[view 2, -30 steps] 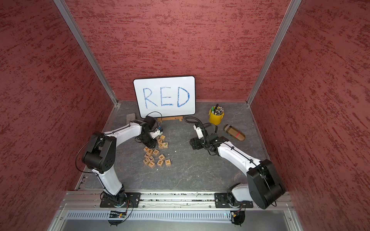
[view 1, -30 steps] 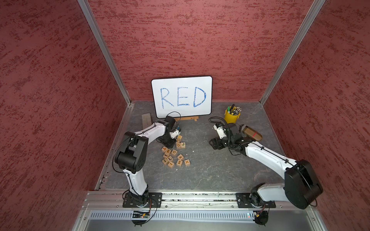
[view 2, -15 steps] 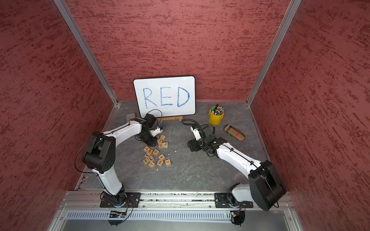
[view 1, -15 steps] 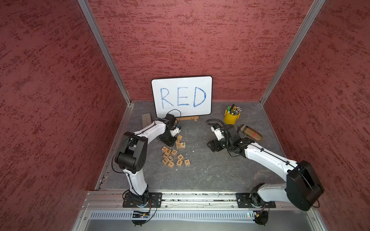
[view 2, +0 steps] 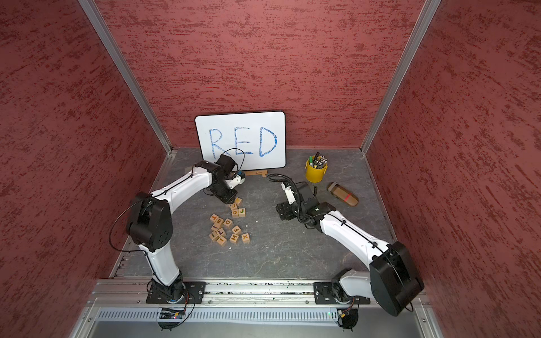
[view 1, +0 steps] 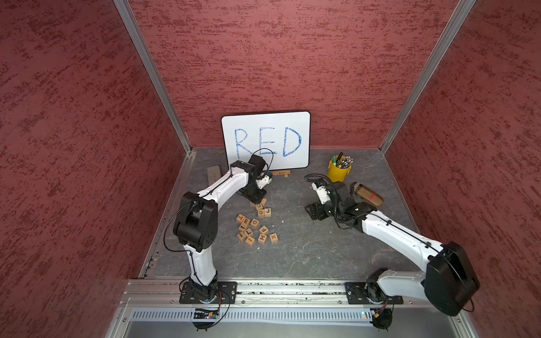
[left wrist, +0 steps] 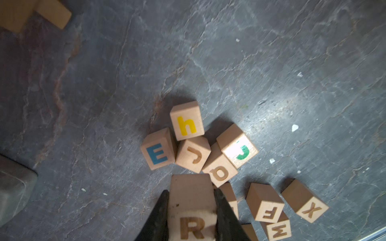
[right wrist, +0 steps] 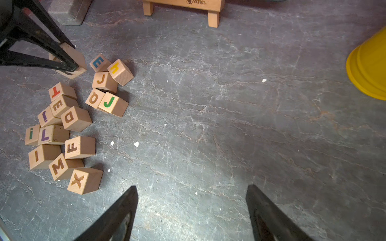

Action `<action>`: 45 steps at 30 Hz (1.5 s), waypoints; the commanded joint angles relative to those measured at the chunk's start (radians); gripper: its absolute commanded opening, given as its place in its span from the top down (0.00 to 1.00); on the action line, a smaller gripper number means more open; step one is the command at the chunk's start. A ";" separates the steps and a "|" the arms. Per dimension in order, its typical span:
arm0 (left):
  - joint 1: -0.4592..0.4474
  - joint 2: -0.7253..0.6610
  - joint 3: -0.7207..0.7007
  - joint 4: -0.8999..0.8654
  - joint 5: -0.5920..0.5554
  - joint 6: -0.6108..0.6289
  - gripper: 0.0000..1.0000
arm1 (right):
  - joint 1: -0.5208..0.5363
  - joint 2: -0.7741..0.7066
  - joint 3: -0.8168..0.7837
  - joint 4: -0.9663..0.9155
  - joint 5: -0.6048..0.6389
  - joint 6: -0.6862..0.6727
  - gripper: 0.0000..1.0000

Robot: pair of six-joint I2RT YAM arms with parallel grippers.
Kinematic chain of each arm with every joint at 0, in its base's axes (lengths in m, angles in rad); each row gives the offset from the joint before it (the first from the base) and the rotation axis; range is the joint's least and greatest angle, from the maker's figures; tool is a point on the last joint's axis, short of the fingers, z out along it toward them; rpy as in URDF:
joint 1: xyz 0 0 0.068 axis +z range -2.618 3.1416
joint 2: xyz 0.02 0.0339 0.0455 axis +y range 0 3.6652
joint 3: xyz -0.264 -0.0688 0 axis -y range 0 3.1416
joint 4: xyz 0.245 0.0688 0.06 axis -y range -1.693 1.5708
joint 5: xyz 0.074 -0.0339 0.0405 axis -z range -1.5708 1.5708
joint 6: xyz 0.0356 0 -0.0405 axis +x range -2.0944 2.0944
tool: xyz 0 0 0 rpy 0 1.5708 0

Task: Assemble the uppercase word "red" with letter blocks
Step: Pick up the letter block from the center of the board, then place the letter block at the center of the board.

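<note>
My left gripper is holding the R block [left wrist: 192, 227], which reads upright, and the space [view 1: 292, 199] in front of the whiteboard is clear, so it should keep carrying the block until it rests there.
My left gripper [left wrist: 191, 191] is shut on the R block [left wrist: 192, 208], a pale wooden cube with a brown R. It holds the cube low at the far edge of the block pile, seen in both top views [view 1: 257, 199] [view 2: 231, 200]. The right wrist view shows the same block [right wrist: 78, 57] between the left fingers [right wrist: 69, 64]. The brown E block [right wrist: 59, 105] and the D block [right wrist: 70, 117] lie side by side in the pile [view 1: 246, 221] [view 1: 255, 223]. My right gripper [right wrist: 192, 187] stands open over bare floor, right of the pile [view 1: 314, 210].
Several other letter cubes lie around, among them a blue E [left wrist: 157, 153], a yellow h [left wrist: 187, 125] and a green J [right wrist: 109, 102]. At the back stand a whiteboard [view 1: 265, 140], its wooden stand [view 1: 281, 173] and a yellow pen cup [view 1: 339, 172]. A brown case [view 1: 367, 194] lies at the right.
The left gripper keeps its hold on the R block and has risen and shifted at the pile's far edge. The right wrist has shifted a little towards the pile.
</note>
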 commanded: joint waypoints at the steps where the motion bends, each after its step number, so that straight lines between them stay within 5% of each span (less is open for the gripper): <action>1: -0.015 0.061 0.085 -0.040 0.039 -0.032 0.85 | 0.004 -0.047 0.020 -0.018 0.045 0.031 0.17; 12: -0.066 0.308 0.434 -0.093 0.079 -0.061 0.85 | 0.004 -0.072 -0.003 -0.030 0.053 0.052 0.17; 27: -0.172 0.542 0.738 -0.165 0.093 -0.081 0.85 | 0.002 -0.133 -0.038 -0.078 0.104 0.100 0.17; 45: -0.220 0.677 0.860 -0.196 0.014 -0.241 0.84 | 0.002 -0.166 -0.085 -0.070 0.118 0.130 0.16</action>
